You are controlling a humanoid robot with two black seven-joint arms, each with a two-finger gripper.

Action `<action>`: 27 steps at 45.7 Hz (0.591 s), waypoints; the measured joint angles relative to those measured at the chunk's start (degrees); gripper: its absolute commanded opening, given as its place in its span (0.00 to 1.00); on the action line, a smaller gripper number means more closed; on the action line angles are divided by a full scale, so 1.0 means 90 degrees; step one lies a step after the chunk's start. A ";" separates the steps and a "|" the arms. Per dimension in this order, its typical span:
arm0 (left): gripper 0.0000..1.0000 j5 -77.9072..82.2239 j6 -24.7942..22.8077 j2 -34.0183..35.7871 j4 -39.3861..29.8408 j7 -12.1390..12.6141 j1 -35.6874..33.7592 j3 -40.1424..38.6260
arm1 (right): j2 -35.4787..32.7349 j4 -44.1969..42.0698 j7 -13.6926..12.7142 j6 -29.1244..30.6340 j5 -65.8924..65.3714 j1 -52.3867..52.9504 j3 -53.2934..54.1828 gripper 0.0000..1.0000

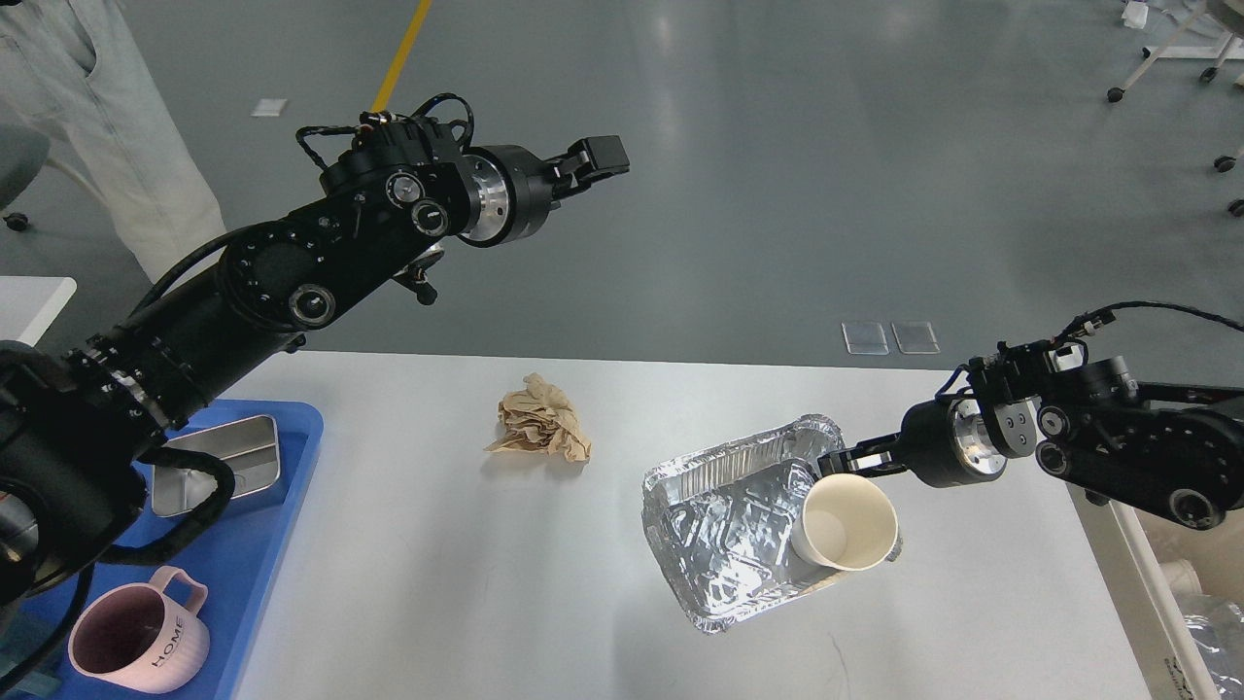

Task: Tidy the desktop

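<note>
The brown paper ball (pixel 542 420) stands up bunched because of its sharp creases (pixel 553 409), so I expect it to stay a crumpled wad when the robot lifts it by its edge.
The white-grey desktop (pixel 466 593) fills the lower view. A crumpled foil tray (pixel 724 530) sits at its right middle with a white paper cup (pixel 844 523) inside, leaning on the tray's right end. My right gripper (pixel 838 459) comes in from the right and is shut on the foil tray's far right rim, just above the cup. A crumpled brown paper ball (pixel 539 420) lies near the far edge, at the middle. My left gripper (pixel 591 163) is raised high above the floor beyond the desk, open and empty.
A blue plastic tray (pixel 292 457) at the left holds a metal box (pixel 219 465) and a pink mug (pixel 141 632). A white bin (pixel 1157 574) stands beside the desk's right edge. A person (pixel 97 107) stands at the far left, by a small white side table (pixel 29 297).
</note>
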 measured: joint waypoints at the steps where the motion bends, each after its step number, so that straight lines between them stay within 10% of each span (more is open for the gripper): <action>1: 0.89 0.0000 0.0124 -0.0009 0.0000 0.0098 0.0063 -0.0087 | -0.0013 0.0008 0.0000 0.0000 0.0000 0.0000 -0.0003 0.00; 16: 0.89 0.0058 0.2030 -0.0155 -0.0020 0.0458 0.1029 -0.0476 | -0.0097 0.0082 0.0000 0.0000 0.0009 -0.0011 -0.0099 0.00; 27: 0.90 -0.0007 0.2172 -0.0143 -0.0076 -0.0347 0.1567 -0.0524 | -0.0117 0.0083 0.0000 -0.0001 0.0038 -0.0024 -0.0099 0.00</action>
